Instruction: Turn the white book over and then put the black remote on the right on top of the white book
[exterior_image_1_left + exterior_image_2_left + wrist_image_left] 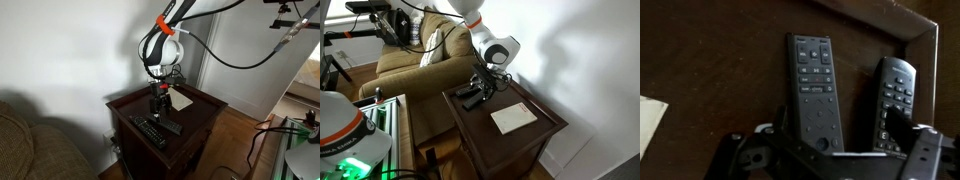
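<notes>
My gripper has one finger over the longer remote, so it should shift toward the white book and lower that finger into the gap beside the black remote.
The white book lies flat on the dark side table. It also shows in the other exterior view, and only its corner shows at the left edge of the wrist view. The black remote lies in the middle of the wrist view, dark with dim buttons. In an exterior view it is the shorter bar. My gripper is open, with one finger on each side of the black remote's near end. It hangs over the remotes in both exterior views.
A longer remote with lighter buttons lies just beside the black one, partly under my right finger. It also shows in an exterior view. The table has a raised rim. A sofa stands next to the table.
</notes>
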